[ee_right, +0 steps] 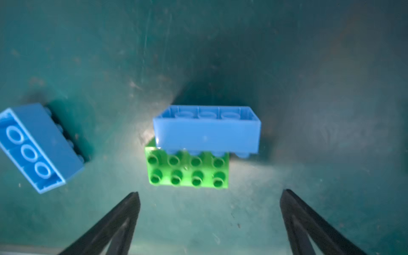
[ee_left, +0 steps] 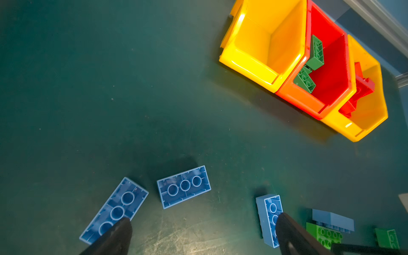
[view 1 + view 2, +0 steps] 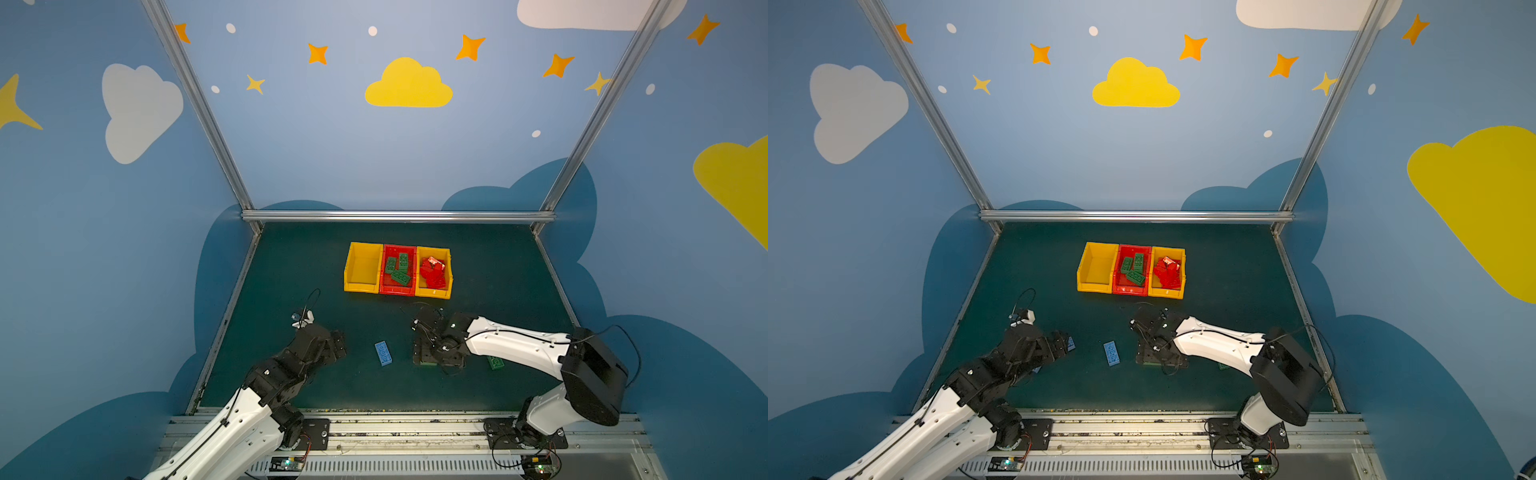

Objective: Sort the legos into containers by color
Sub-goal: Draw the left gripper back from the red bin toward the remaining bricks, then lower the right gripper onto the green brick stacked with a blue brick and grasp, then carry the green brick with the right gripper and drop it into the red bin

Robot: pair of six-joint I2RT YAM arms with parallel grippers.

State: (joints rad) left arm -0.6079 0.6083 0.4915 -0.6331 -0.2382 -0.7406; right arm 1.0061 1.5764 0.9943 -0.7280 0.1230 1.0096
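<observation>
I should first use my right gripper to move the green lego to the red bin (image 3: 399,269), because the blue lego leans along the green lego's long side (image 1: 191,153), far from my left gripper.
Three containers stand in a row at the back: an empty yellow bin (image 3: 363,268), a red bin (image 3: 398,286) holding green legos (image 3: 400,270), and a yellow bin (image 3: 433,293) holding red legos (image 3: 432,272). One blue lego (image 3: 384,353) lies between the arms. My left gripper (image 2: 203,220) is open above bare mat, with upside-down blue legos (image 2: 183,186) (image 2: 114,209) (image 2: 269,218) around its fingers. My right gripper (image 1: 209,196) is open just short of a green lego (image 1: 187,171), on which a blue lego (image 1: 206,130) leans.
Another green lego (image 3: 496,362) lies partly under the right arm. In the right wrist view a further blue lego (image 1: 33,148) lies upside down off to one side. A metal rail (image 3: 395,216) bounds the back of the dark green mat (image 3: 498,270).
</observation>
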